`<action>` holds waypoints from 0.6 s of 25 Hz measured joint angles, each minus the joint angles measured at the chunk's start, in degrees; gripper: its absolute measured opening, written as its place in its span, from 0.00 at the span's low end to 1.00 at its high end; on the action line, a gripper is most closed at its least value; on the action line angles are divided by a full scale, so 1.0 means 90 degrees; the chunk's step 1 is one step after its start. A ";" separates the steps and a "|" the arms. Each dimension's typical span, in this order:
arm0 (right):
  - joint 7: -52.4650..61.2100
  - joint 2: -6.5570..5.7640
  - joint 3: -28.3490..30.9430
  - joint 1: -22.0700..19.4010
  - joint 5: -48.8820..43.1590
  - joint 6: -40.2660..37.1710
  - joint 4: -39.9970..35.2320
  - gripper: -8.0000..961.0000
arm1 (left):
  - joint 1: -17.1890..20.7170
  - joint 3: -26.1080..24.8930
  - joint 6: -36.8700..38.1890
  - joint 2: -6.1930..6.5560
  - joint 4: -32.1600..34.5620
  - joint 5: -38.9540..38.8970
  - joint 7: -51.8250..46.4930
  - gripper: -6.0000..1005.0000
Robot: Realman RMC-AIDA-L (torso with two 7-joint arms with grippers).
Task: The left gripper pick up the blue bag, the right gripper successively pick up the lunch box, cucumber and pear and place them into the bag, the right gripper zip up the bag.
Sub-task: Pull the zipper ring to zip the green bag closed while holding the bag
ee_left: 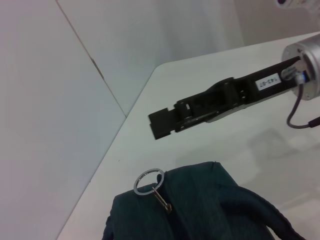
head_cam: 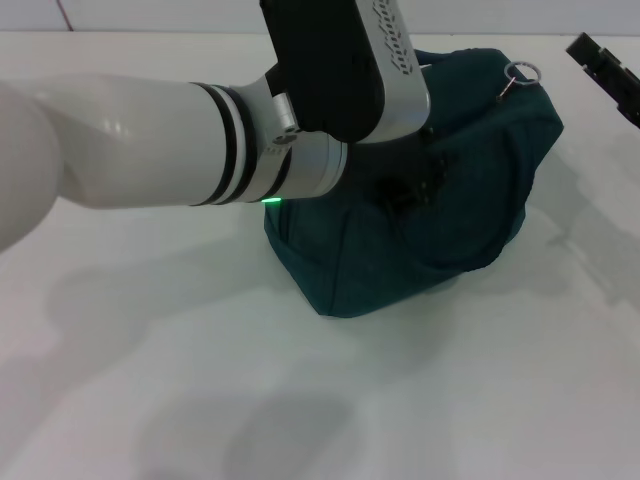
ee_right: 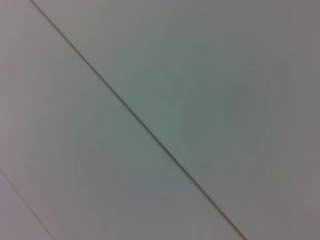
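Note:
The robot's left gripper is pinning down the blue bag's top (head_cam: 425, 180), so the right gripper should grab the ring-pull on the bag's far corner (head_cam: 522, 75) and pull it away from that hold.
The blue bag (head_cam: 440, 230) sits on the white table, its top closed, with the ring-pull zipper (head_cam: 522, 72) at its far right end. My left arm reaches across it. The left gripper (head_cam: 405, 188) is mostly hidden under the wrist, its black tips buried in the puckered fabric on top of the bag, shut on it. In the left wrist view the bag (ee_left: 210, 210) and its ring-pull (ee_left: 149, 181) lie just below. The right gripper (head_cam: 608, 72) hovers beyond the ring, apart from the bag, and also shows as the right gripper (ee_left: 162, 122). Lunch box, cucumber and pear are out of view.
White table (head_cam: 200, 380) all around the bag, with a pale wall (ee_left: 60, 100) behind its far edge. The right wrist view shows only a plain pale surface with a thin seam (ee_right: 140, 122).

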 joint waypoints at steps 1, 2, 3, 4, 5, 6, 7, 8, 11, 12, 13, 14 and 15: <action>0.0001 0.0000 -0.0020 0.0038 0.0000 0.0027 0.0000 0.83 | 0.0000 0.0002 -0.0001 0.0000 0.0000 0.0001 0.0000 0.14; 0.0005 -0.0001 -0.0035 0.0072 -0.0001 0.0047 0.0000 0.83 | 0.0000 0.0002 -0.0001 0.0000 0.0001 0.0002 0.0001 0.13; 0.0015 -0.0001 -0.0054 0.0112 -0.0003 0.0078 0.0000 0.83 | 0.0000 0.0003 -0.0002 0.0000 0.0002 0.0002 0.0001 0.13; 0.0048 -0.0001 -0.0060 0.0150 -0.0018 0.0137 0.0000 0.83 | 0.0000 0.0004 -0.0002 0.0000 0.0007 0.0002 0.0002 0.12; 0.0086 -0.0001 -0.0062 0.0182 -0.0038 0.0197 0.0000 0.83 | 0.0000 0.0004 -0.0002 0.0000 0.0016 0.0002 0.0002 0.11; 0.0117 -0.0001 -0.0063 0.0206 -0.0052 0.0243 0.0000 0.83 | 0.0000 0.0005 -0.0002 0.0000 0.0027 0.0003 0.0003 0.10; 0.0157 -0.0001 -0.0065 0.0235 -0.0077 0.0287 0.0000 0.83 | 0.0004 0.0009 -0.0003 0.0000 0.0048 0.0003 0.0003 0.09; 0.0197 0.0004 -0.0066 0.0266 -0.0106 0.0328 0.0000 0.83 | 0.0011 0.0011 -0.0003 0.0000 0.0060 0.0003 0.0003 0.09; 0.0257 0.0032 -0.0113 0.0322 -0.0166 0.0385 -0.0001 0.83 | 0.0030 0.0023 -0.0015 0.0000 0.0090 0.0003 0.0003 0.09; 0.0272 0.0037 -0.0146 0.0327 -0.0167 0.0395 -0.0013 0.83 | 0.0033 0.0032 -0.0035 0.0000 0.0093 0.0006 0.0003 0.08; 0.0297 0.0046 -0.0201 0.0330 -0.0170 0.0413 -0.0031 0.83 | 0.0037 0.0068 -0.0085 0.0002 0.0099 0.0028 0.0003 0.08; 0.0329 0.0052 -0.0244 0.0330 -0.0172 0.0428 -0.0049 0.83 | 0.0039 0.0084 -0.0101 0.0002 0.0099 0.0041 0.0003 0.08; 0.0369 0.0056 -0.0291 0.0332 -0.0175 0.0431 -0.0056 0.82 | 0.0049 0.0148 -0.0162 0.0003 0.0101 0.0117 0.0003 0.08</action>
